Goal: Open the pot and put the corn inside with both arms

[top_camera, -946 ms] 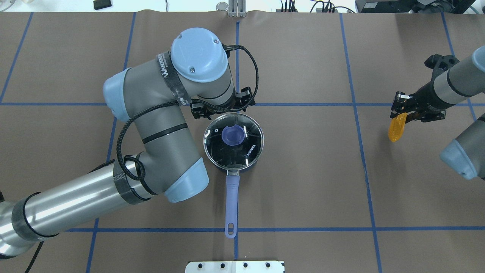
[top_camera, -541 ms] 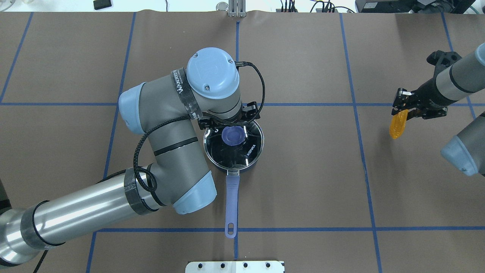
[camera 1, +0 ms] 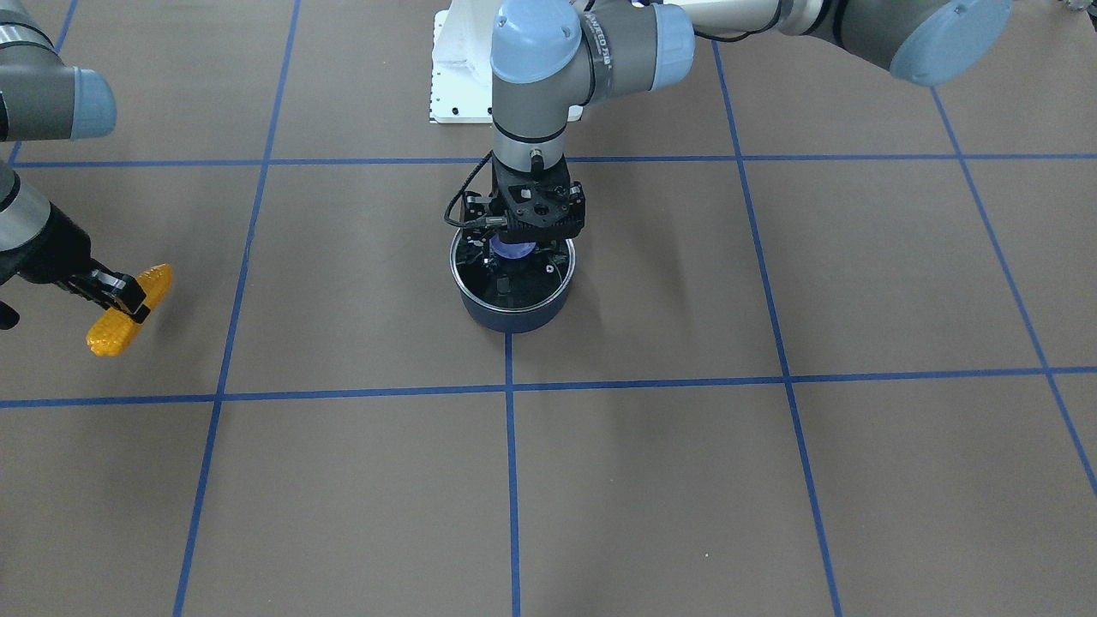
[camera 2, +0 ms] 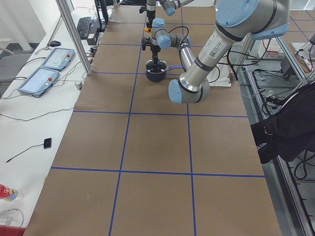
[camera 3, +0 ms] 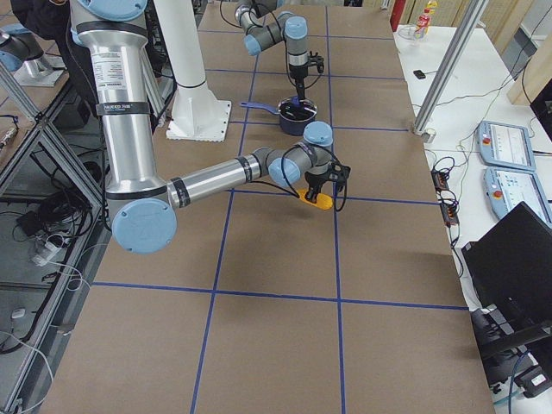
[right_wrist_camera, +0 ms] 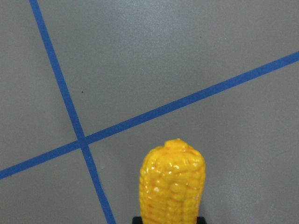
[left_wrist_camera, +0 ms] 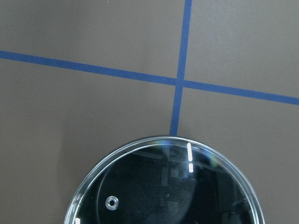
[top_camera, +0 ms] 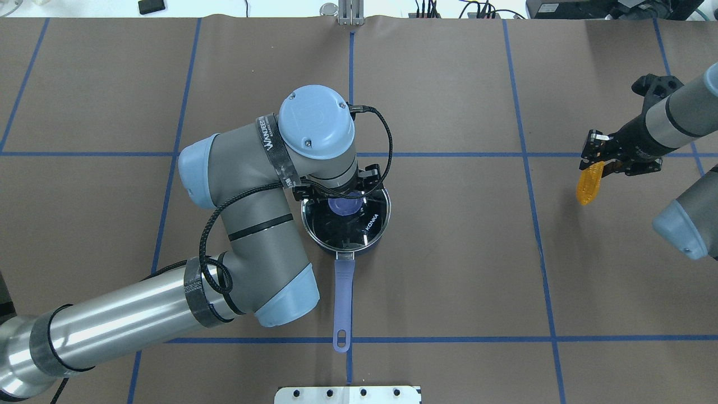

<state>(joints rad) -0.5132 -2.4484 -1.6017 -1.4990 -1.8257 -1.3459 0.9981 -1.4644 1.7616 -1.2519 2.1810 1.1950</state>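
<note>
I see only a dark interior (camera 1: 530, 284) through the glass lid, so I should expect an empty pot (camera 1: 515, 315) when I raise the lid by its blue knob.
The dark-blue pot (top_camera: 379, 235) stands mid-table with its glass lid (top_camera: 348, 227) on it, and its periwinkle handle (top_camera: 343, 297) points toward my base. It also shows in the front view (camera 1: 510, 319). My left gripper (top_camera: 342, 193) hangs straight down over the lid's blue knob (camera 1: 512, 250). It is open, with a finger on either side of the knob. The left wrist view shows part of the lid and the table. My right gripper (top_camera: 597, 163) is far to the right, shut on the orange-yellow corn (top_camera: 587, 186), which it holds above the table. The corn fills the lower right wrist view (right_wrist_camera: 173, 182).
Blue tape lines (top_camera: 538, 224) divide the brown table cover into squares. The white base mount (top_camera: 348, 394) sits at the near edge behind the pot handle. Control pendants (camera 2: 44, 73) lie on a white side table beyond the far edge.
My left arm has moved down and a little toward my base, bringing its gripper over the lid's knob. My right gripper with the corn has barely shifted.
</note>
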